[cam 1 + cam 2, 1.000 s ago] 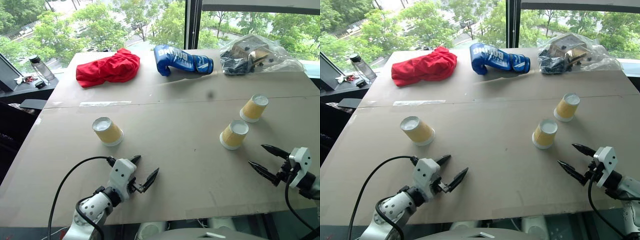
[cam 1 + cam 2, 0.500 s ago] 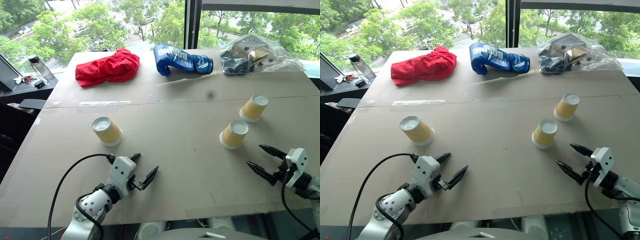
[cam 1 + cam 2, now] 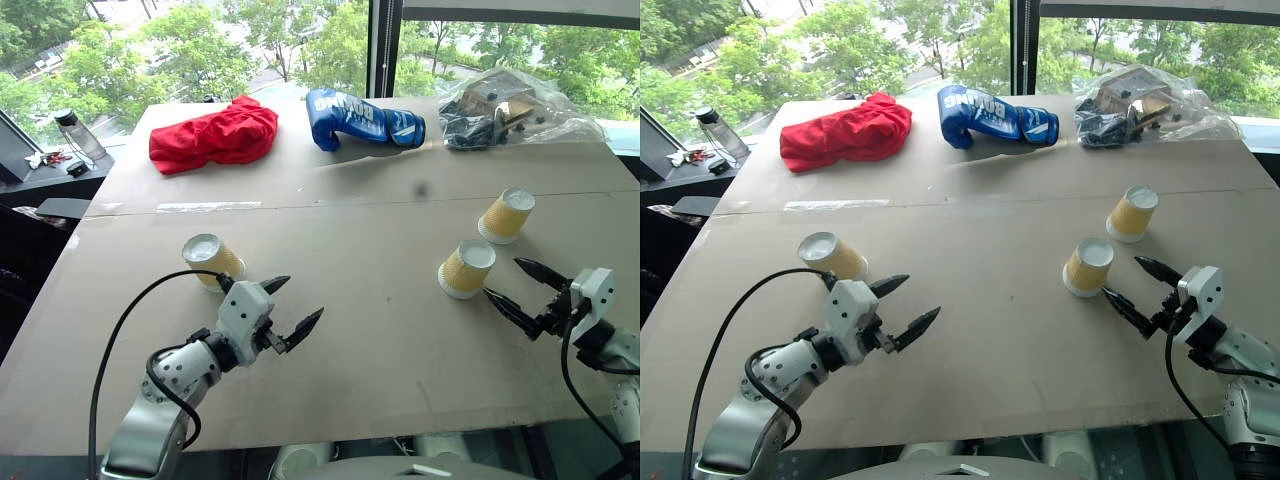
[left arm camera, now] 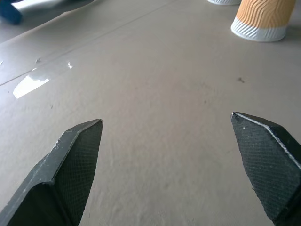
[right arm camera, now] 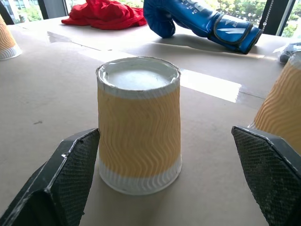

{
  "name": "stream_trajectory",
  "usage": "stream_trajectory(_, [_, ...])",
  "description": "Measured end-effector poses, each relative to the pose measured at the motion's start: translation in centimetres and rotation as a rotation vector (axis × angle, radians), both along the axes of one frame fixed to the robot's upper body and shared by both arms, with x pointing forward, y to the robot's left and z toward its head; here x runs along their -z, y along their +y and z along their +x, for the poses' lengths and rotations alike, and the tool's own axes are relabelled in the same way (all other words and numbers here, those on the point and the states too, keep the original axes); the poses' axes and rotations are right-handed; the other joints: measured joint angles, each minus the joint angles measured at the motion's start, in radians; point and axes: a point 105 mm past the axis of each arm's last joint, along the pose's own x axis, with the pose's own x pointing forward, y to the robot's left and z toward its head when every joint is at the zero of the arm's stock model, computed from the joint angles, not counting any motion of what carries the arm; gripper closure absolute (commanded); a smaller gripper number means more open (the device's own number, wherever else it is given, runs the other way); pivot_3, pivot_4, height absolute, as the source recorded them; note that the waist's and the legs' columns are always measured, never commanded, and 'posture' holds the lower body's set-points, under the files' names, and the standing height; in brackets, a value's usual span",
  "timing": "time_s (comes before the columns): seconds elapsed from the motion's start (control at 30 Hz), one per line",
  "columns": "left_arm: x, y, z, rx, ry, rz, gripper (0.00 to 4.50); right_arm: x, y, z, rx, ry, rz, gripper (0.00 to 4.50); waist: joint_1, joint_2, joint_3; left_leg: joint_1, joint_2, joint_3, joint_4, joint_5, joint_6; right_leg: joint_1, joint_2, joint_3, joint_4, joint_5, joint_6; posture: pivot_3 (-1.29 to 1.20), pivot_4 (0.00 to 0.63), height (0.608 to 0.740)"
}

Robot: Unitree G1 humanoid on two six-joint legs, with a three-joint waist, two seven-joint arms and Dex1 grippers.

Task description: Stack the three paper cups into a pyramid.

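My right gripper should keep moving forward until its fingers are around the nearer cup [image 3: 466,270], as that cup still stands just ahead of their open gap, clear of the cup further back [image 3: 507,216].
Three paper cups stand upside down on the table. One cup [image 3: 212,262] is at the left, one [image 3: 466,268] at the right, and the last [image 3: 505,215] further back on the right. My left gripper [image 3: 300,298] hovers open just to the right of the left cup, with nothing between its fingers. My right gripper [image 3: 503,278] is open, its fingertips just to the right of the nearer right cup. In the right wrist view that cup [image 5: 139,125] stands straight ahead, beyond the spread fingers [image 5: 70,165], apart from them. No cup rests on another.
A red cloth [image 3: 213,135], a blue boxing glove [image 3: 363,118] and a clear plastic bag of items [image 3: 510,108] lie along the table's far edge. A bottle [image 3: 82,135] stands off the table at the far left. The brown tabletop [image 3: 370,350] stretches between my arms.
Both grippers have risen and moved forward. The right one has closed in on the nearer right cup, and the left one has come up beside the left cup. Both stay open.
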Motion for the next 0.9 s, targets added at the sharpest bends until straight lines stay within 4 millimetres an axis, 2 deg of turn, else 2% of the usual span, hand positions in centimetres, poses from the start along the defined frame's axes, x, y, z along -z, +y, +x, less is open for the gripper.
stream_trajectory(0.13, [-2.2, -1.5, -0.8, 0.166, 0.004, -0.028, 0.00, -0.7, 1.0, 0.6, -0.019, -0.011, 0.000, 0.07, 0.000, 0.000, 0.000, -0.001, 0.000, 0.000, 0.000, 0.000, 0.000, -0.001, 0.000, 0.000, -0.001, 0.000, 0.000, 0.00, 0.150, 0.737])
stream_trajectory(0.27, [-4.1, -2.0, -0.9, 0.258, -0.018, -0.017, 0.00, -1.5, 2.4, 1.1, -0.048, -0.032, 0.009, 0.07, 0.000, 0.000, 0.001, -0.001, 0.000, 0.000, 0.000, 0.000, 0.000, 0.000, 0.004, 0.000, -0.001, 0.000, 0.000, 0.00, 0.150, 0.737])
stream_trajectory(0.43, [-6.6, -2.4, -0.9, 0.336, -0.067, 0.019, 0.00, -1.1, 3.8, 1.5, -0.068, -0.004, 0.012, 0.07, 0.000, 0.000, 0.001, 0.000, 0.000, 0.001, 0.000, 0.000, 0.000, 0.000, 0.006, 0.001, -0.001, 0.000, 0.000, 0.00, 0.150, 0.737])
stream_trajectory(0.7, [-7.8, -3.1, -1.8, 0.403, -0.040, -0.037, 0.00, -1.4, 3.9, 1.8, -0.063, -0.008, 0.024, 0.07, -0.001, -0.001, 0.002, 0.000, 0.001, 0.002, 0.000, 0.000, 0.000, -0.001, 0.006, 0.002, -0.001, 0.000, 0.000, 0.00, 0.150, 0.737])
stream_trajectory(0.8, [-7.8, -3.2, -2.0, 0.415, -0.025, -0.042, 0.00, -1.3, 3.9, 1.8, -0.063, -0.004, 0.027, 0.87, -0.001, -0.001, 0.002, 0.000, 0.001, 0.002, 0.000, 0.000, 0.000, -0.001, 0.007, 0.002, -0.001, 0.000, 0.000, 0.00, 0.150, 0.737])
stream_trajectory(0.9, [-7.8, -3.1, -2.0, 0.418, -0.011, -0.036, 0.00, -1.1, 3.9, 1.8, -0.066, 0.002, 0.028, 2.18, -0.001, -0.001, 0.002, 0.000, 0.001, 0.002, 0.000, 0.000, 0.000, -0.001, 0.007, 0.003, -0.001, 0.000, 0.000, 0.00, 0.150, 0.737])
